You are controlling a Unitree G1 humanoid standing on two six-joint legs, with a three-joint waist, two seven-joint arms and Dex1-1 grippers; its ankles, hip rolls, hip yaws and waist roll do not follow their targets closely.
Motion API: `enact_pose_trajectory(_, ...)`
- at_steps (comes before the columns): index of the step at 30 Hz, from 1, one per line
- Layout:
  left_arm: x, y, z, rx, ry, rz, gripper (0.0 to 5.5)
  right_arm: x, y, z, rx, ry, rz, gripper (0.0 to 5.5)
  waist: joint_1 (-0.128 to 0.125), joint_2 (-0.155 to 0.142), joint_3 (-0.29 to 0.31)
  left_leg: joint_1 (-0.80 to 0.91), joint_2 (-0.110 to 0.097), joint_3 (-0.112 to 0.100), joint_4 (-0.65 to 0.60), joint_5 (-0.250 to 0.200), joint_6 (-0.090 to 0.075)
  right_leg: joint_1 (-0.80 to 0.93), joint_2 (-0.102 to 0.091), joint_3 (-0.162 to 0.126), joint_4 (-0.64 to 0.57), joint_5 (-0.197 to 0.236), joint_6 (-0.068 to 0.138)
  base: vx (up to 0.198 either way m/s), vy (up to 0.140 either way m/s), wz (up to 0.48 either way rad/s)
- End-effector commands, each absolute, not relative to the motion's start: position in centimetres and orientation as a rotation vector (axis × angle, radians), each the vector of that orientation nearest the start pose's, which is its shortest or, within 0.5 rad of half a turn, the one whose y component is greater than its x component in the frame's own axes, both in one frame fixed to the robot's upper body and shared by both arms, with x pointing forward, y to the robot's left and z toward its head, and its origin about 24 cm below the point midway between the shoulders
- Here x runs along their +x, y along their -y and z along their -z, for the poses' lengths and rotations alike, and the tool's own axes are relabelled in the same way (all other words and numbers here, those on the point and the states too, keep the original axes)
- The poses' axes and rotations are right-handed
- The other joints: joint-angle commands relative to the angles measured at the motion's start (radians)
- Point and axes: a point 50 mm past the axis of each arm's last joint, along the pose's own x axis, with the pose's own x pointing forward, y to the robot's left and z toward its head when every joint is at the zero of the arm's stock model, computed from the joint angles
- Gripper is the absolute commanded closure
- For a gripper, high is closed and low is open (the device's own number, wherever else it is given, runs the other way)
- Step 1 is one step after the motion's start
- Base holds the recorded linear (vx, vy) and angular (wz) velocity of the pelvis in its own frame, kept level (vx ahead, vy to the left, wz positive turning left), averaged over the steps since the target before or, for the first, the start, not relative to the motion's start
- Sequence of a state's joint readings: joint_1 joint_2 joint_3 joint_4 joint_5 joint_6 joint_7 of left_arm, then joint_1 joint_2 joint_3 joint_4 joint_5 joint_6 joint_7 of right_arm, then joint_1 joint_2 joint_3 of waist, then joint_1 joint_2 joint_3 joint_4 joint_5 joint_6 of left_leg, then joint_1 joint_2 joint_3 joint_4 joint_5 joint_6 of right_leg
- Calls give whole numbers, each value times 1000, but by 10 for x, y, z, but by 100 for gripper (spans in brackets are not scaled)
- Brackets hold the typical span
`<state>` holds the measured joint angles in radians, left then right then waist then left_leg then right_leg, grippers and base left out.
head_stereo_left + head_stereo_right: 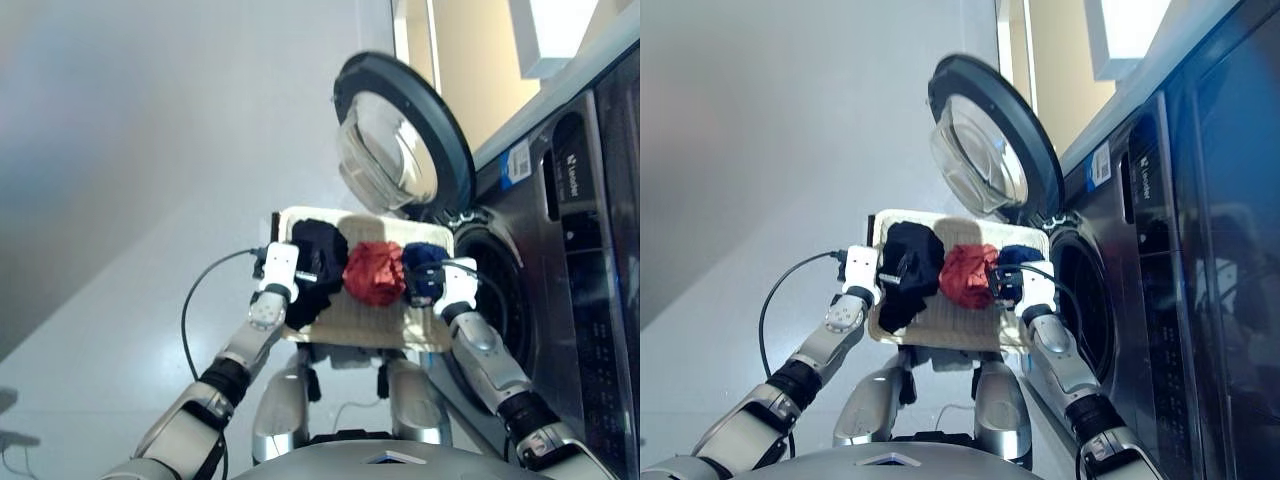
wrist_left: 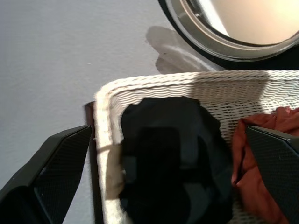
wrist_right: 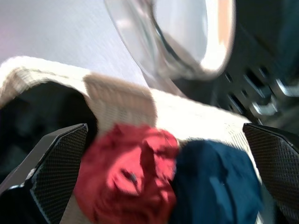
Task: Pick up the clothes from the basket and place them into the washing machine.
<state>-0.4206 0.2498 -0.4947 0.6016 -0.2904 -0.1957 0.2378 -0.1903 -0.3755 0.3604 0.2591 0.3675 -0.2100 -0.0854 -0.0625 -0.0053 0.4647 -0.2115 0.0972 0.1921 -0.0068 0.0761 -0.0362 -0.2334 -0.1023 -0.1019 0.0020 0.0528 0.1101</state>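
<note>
The black garment (image 1: 321, 250) is lying bunched up at the left end of the basket, so my left gripper should lift it and pass it to my right gripper, which is nearer the washing machine.
The cream-white woven basket (image 1: 368, 322) sits in front of the washing machine (image 1: 500, 290), whose round glass door (image 1: 400, 140) stands swung open behind it. Three garments lie side by side in the basket: black (image 1: 318, 258), coral red (image 1: 374, 272) and navy blue (image 1: 418, 256). My left gripper (image 1: 306, 274) hovers open over the black garment (image 2: 173, 158), one finger (image 2: 51, 177) outside the basket's rim (image 2: 106, 140). My right gripper (image 1: 430, 276) is open at the navy garment (image 3: 215, 182), with the red one (image 3: 126, 182) between its fingers too.
A black cable (image 1: 188, 310) loops out from my left wrist over the pale floor. The machine's dark control panel (image 1: 590, 210) and a blue sticker (image 1: 517, 160) lie to the right of the porthole. The open door overhangs the basket's far edge.
</note>
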Motion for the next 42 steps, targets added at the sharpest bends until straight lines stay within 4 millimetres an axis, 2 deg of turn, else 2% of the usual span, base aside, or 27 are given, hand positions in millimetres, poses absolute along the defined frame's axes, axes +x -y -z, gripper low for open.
enact_pose_trajectory(1, 321, -115, -35, 195, 28, 126, 0, 278, 124, -83, 13, 272, -295, 0, -11, -91, -13, -88, 42, -16, 168, -63, -46, -52, -72, 96, 74, 35, 32, -75, -21, -28)
enact_pose_trajectory(3, 327, -116, -41, 186, 42, 96, 0, 279, 111, -98, 19, 334, -340, 0, -13, -100, 4, -117, 50, -22, 194, -72, -44, -99, -53, 111, 123, 21, 31, -82, -17, -84)
enact_pose_trajectory(4, 330, -117, -44, 189, 49, 83, 0, 280, 104, -108, 20, 376, -363, 0, -15, -105, 14, -140, 55, -23, 215, -76, -44, -122, -50, 114, 144, 15, 31, -91, -23, -120)
enact_pose_trajectory(8, 344, -115, -60, 194, 88, 43, 0, 282, 81, -136, 22, 491, -429, 0, -21, -107, 39, -241, 72, -50, 311, -107, -40, -229, -36, 120, 247, -10, 31, -87, -22, 19)
enact_pose_trajectory(14, 361, -123, -76, 170, 97, -75, 0, 276, 59, -162, 70, 600, -516, 0, -33, -107, 55, -378, 81, -75, 427, -144, -36, -367, -27, 124, 377, -50, 25, -58, -6, 84)
enact_pose_trajectory(23, 379, -138, -94, 165, 92, -188, 0, 271, 50, -175, 97, 655, -541, 0, -54, -113, 55, -514, 91, -97, 506, -159, -44, -502, -23, 116, 467, -78, 20, 0, 0, 0)
enact_pose_trajectory(31, 388, -148, -96, 125, 30, -245, 0, 261, 50, -190, 146, 725, -573, 0, -68, -123, 55, -597, 111, -109, 592, -186, -53, -593, -13, 118, 558, -115, 12, 0, 0, 0)
enact_pose_trajectory(34, 391, -156, -96, 116, 1, -277, 0, 259, 49, -192, 161, 733, -596, 0, -74, -127, 55, -616, 117, -115, 619, -195, -57, -613, -13, 115, 585, -124, 10, 0, 0, 0)
enact_pose_trajectory(42, 399, -179, -111, 140, 2, -347, 0, 254, 51, -194, 174, 734, -638, 0, -89, -146, 55, -644, 135, -119, 672, -214, -62, -647, -4, 123, 629, -137, 13, 0, 0, 0)
